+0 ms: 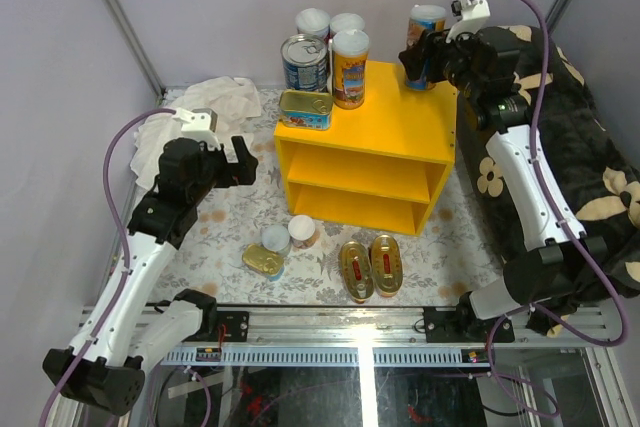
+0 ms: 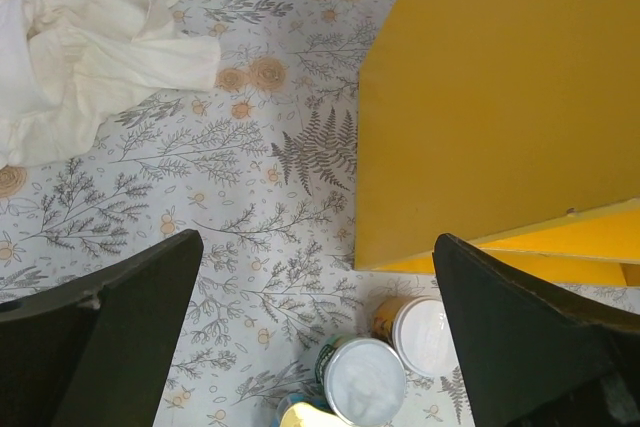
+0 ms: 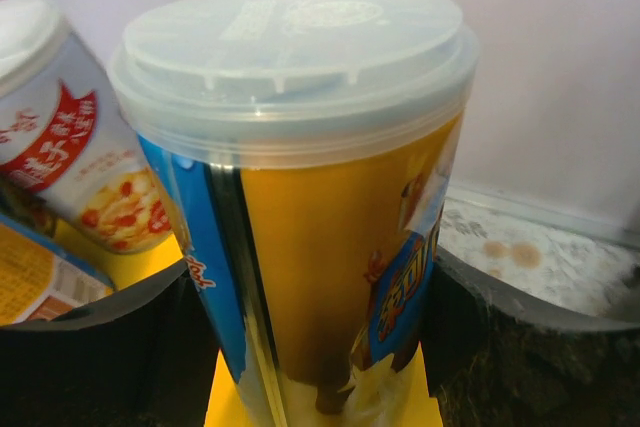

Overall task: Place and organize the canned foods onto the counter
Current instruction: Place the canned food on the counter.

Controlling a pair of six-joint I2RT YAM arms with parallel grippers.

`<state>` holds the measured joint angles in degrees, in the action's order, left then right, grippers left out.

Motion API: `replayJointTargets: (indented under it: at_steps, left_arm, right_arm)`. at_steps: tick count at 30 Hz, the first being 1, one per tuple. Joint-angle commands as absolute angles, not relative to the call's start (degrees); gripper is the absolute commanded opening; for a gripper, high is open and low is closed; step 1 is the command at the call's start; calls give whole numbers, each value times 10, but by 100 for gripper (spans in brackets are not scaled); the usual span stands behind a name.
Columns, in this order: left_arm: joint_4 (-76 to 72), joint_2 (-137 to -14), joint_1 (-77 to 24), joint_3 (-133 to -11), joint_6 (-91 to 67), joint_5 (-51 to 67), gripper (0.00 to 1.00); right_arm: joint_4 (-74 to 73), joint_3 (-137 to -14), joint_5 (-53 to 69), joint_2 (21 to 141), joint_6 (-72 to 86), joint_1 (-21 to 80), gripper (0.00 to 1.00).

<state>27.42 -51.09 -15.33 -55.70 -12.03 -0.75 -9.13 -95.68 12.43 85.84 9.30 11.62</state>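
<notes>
I should let go of my right gripper's orange-and-blue can and then push it with my fingertips until it's beside the other cans, because it stands at the counter's back corner, away from them.
The yellow counter stands mid-table. On its top at the back left are two white-lidded cans, an orange tall can, a blue-labelled steel can and a rectangular tin. My right gripper is shut on a tall orange-and-blue can standing at the top's back right corner. My left gripper is open and empty, above the floor left of the counter. Two small white-lidded cans and a gold oval tin sit on the floor below it. Two more oval tins lie before the counter.
A crumpled white cloth lies at the back left; it also shows in the left wrist view. A dark floral cushion fills the right side behind my right arm. Grey walls close the back and left.
</notes>
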Motion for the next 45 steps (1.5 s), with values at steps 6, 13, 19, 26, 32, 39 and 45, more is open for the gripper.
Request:
replayJointTargets:
  at_steps: [6,13,19,26,32,39,45]
  left_arm:
    - [161,-503,-150,-520,-80,30,100]
    - [160,-515,-151,-512,-74,17,100]
    - [160,-526,-150,-512,-64,11,100]
    - [147,-536,-151,-508,-62,14,100]
    - [149,-542,-150,-506,-59,20,100]
    - [150,-543,-150,-503,-55,12,100]
    - [149,-543,-151,-500,-54,11,100]
  right_arm:
    - [190,-867,274,822,109,119,0]
    - [224,-805,345,816,124,119,27]
    - [196,-788,399,790,103,119,100]
    - [133,-774,371,740,53,109,100]
    - [124,-756,365,713,44,83,99]
    - [140,-747,320,705,65,73,99]
    - [165,-754,342,717,97,73,88]
